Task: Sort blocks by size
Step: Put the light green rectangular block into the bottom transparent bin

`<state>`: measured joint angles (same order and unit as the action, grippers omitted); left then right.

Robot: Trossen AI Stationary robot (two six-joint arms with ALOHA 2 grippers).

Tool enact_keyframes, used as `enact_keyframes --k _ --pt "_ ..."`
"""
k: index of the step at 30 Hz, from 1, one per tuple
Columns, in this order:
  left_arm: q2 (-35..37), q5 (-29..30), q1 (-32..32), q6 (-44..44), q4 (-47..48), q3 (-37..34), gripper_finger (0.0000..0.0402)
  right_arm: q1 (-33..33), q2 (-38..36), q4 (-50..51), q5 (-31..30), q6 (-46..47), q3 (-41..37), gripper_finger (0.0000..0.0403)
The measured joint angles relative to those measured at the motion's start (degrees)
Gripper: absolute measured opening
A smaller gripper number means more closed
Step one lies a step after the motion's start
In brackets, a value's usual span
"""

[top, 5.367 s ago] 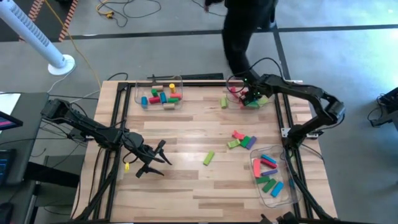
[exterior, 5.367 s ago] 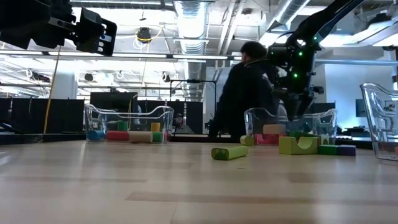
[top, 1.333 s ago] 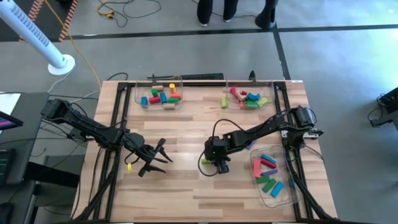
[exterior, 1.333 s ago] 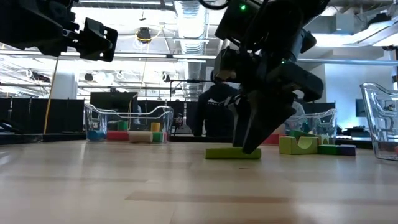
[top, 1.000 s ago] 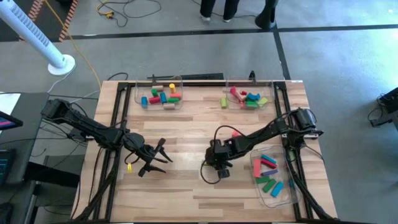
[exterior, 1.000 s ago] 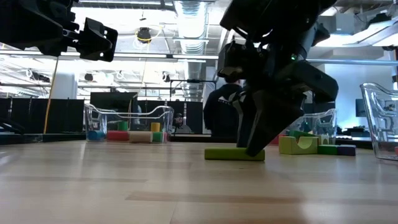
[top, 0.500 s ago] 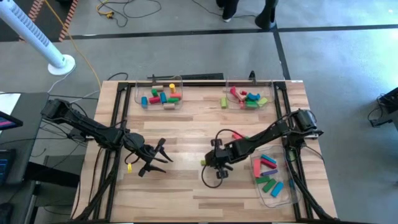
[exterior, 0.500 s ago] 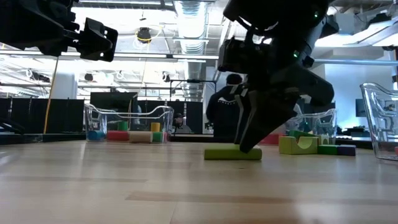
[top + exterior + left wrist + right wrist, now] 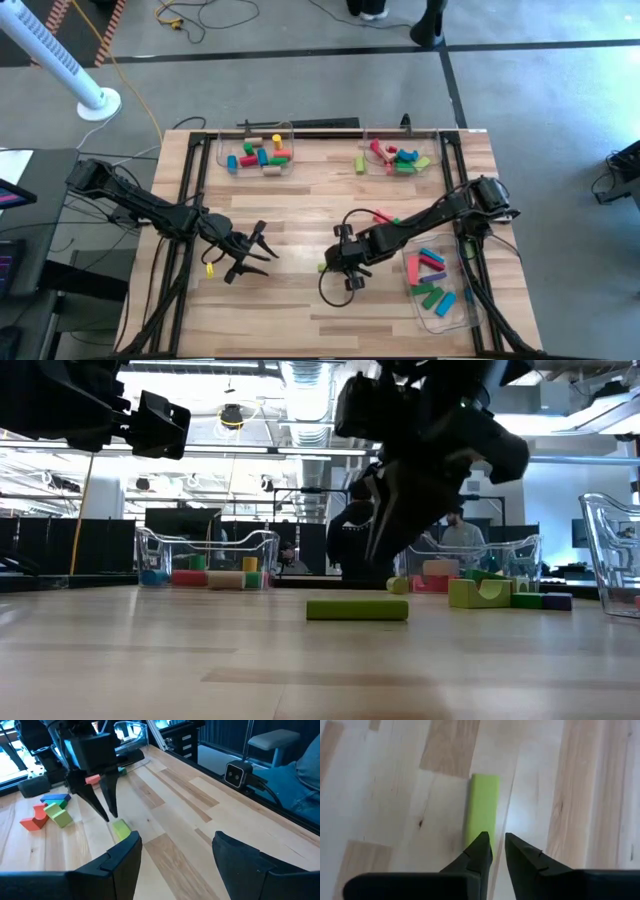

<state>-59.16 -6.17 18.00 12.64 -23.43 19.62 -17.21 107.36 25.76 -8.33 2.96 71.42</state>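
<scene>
The lime-green block's near end (image 9: 479,832) is under my right gripper's slightly open fingers, so I should open them wider, put them on either side of the block (image 9: 482,807) and hand it to my left gripper.
A green block (image 9: 322,267) (image 9: 482,807) lies flat on the wooden table near its middle. My right gripper (image 9: 493,840) (image 9: 377,558) hangs just above the block's near end, pointing steeply down, fingers partly open with nothing between them. In the low view the block (image 9: 357,610) rests on the table, clear of the fingers. My left gripper (image 9: 262,255) (image 9: 175,851) waits open over the table's left part, aimed at the block (image 9: 120,829). Loose red, green, blue and purple blocks (image 9: 50,812) lie right of the middle.
Two clear trays of coloured blocks stand at the far edge (image 9: 255,155) (image 9: 395,160). A third tray (image 9: 435,285) sits at the right near side with several blocks. Bare wood lies between the two grippers. A person stands beyond the far edge.
My right gripper was already at the green block, its fingers partly closing, then rose off it. The block stayed flat on the table and slid slightly toward the table's left.
</scene>
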Motion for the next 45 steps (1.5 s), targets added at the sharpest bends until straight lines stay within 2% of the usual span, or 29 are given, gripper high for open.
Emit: enact_keyframes --k 4,11,15,23,26,31,37,45 --pt "0.00 0.00 0.00 0.00 0.06 0.00 0.0230 -0.30 0.01 -2.08 0.69 -0.16 -0.81 0.0124" --pt "0.00 -0.02 0.00 0.19 0.06 0.00 0.0230 -1.64 0.51 -5.42 0.74 3.07 -2.37 0.0249" --pt "0.02 -0.02 0.00 0.13 0.03 0.00 0.0230 -1.92 2.60 -6.70 0.62 4.03 -2.45 0.0274" --pt "0.02 -0.02 0.02 -0.11 0.19 0.02 0.0230 -1.37 6.22 -6.78 -0.60 5.69 -2.29 0.0250" --pt "0.02 -0.02 0.02 -0.12 0.34 0.02 0.0230 -1.33 5.82 -6.70 -0.63 6.46 -2.31 0.0212" --pt "0.02 -0.01 0.02 -0.04 0.32 0.02 0.0230 -1.62 5.72 -6.67 -0.58 6.17 -2.34 0.0120" --pt "0.02 0.06 0.02 -0.14 0.29 0.02 0.0230 -2.25 5.72 -5.57 -0.58 5.81 -1.50 0.0120" --pt "0.02 0.15 0.02 0.44 -0.81 0.02 0.0230 -2.84 5.85 -0.26 -1.34 4.32 4.64 0.0120"
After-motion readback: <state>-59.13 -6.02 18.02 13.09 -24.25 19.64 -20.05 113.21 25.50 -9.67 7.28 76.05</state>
